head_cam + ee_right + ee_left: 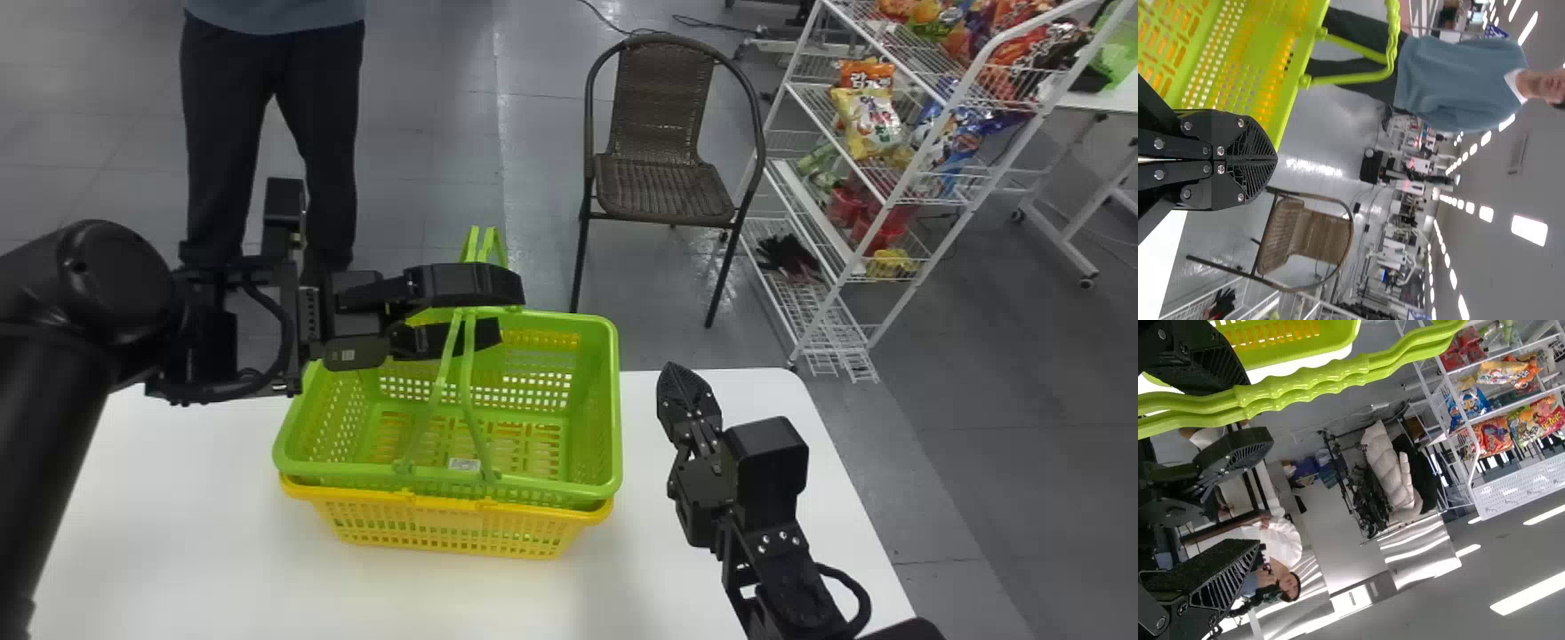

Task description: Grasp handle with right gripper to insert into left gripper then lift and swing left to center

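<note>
The green basket (501, 439) should slide free and leave the yellow basket behind when the robot lifts the handles, because the green rim (363, 476) is above the yellow rim.
In the head view my left gripper (512, 311) is above the back of the green basket (601, 427), its fingers apart. The paired green handles (469, 373) rise from the basket, cross in front of its lower finger and pass behind its upper one. My left gripper (1251, 465) stands open in the left wrist view, with the handles (1338, 379) running across in front of one finger. My right gripper (683, 373) is to the right of the basket, off the handles. In the right wrist view my right gripper (1275, 160) is shut with nothing between its fingers, and the handles (1391, 40) stand beyond.
The green basket sits nested in a yellow basket (444, 529) on the white table (178, 533). Behind the table stand a brown wicker chair (669, 182) and a person. A white wire rack (942, 191) with snack bags is at the back right.
</note>
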